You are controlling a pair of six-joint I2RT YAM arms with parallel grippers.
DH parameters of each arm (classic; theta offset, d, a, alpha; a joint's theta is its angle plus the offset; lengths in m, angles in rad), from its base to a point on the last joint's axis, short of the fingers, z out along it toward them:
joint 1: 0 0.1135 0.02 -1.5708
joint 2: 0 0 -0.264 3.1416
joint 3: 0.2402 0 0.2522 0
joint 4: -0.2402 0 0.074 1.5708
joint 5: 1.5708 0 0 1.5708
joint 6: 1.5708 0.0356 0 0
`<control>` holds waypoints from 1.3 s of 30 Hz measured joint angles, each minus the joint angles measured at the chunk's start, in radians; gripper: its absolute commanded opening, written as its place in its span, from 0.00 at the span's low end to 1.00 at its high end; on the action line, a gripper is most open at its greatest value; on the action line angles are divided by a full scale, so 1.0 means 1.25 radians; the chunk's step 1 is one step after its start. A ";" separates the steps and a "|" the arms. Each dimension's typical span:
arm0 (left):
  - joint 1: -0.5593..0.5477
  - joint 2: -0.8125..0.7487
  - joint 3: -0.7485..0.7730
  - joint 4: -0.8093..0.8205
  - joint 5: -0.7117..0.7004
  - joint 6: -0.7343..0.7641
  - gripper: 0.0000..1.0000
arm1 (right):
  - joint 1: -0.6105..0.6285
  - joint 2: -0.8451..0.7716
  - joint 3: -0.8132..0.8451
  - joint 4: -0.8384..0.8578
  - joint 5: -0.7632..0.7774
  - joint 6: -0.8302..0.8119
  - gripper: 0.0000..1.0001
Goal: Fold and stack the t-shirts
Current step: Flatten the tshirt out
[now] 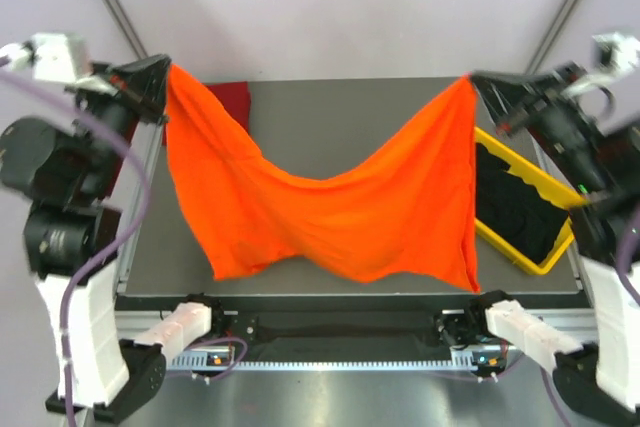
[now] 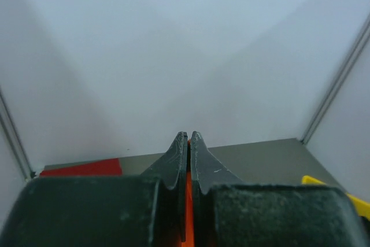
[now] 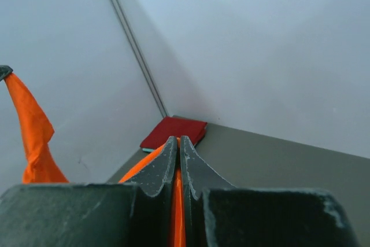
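Observation:
My left gripper and right gripper have the orange t-shirt's middle (image 1: 322, 197) sagging between them. Next, I swing its hanging side toward the back wall (image 1: 325, 32), then pull back as I lower it.
The bright orange t-shirt (image 1: 330, 202) hangs spread in the air over the table, sagging in the middle. My left gripper (image 1: 163, 82) is shut on its upper left corner, seen as an orange strip between the jaws (image 2: 189, 201). My right gripper (image 1: 478, 82) is shut on its upper right corner (image 3: 177, 206). A folded dark red t-shirt (image 1: 232, 99) lies at the table's back left (image 3: 175, 131), with a thin teal edge (image 3: 148, 150) under it. Black t-shirts (image 1: 515, 207) lie in the yellow bin.
The yellow plastic bin (image 1: 548, 262) stands at the table's right edge, below my right arm. Grey table surface (image 1: 330, 112) shows behind the hanging shirt. White walls close in the back and sides.

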 measured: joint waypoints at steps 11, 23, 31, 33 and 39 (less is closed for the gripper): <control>0.007 0.429 0.065 0.252 -0.142 0.147 0.00 | -0.024 0.483 0.146 0.206 -0.030 -0.003 0.00; 0.027 0.515 0.277 0.387 -0.092 0.063 0.00 | -0.090 0.542 0.255 0.299 -0.038 -0.047 0.00; 0.015 0.120 -0.231 0.484 -0.055 0.001 0.00 | -0.092 0.267 -0.203 0.406 -0.047 -0.084 0.00; 0.014 0.016 -0.375 0.480 -0.054 -0.026 0.00 | -0.092 0.227 -0.299 0.403 -0.048 -0.084 0.00; 0.014 -0.234 -0.779 0.399 -0.067 -0.105 0.00 | -0.064 0.125 -0.552 0.381 -0.043 -0.074 0.00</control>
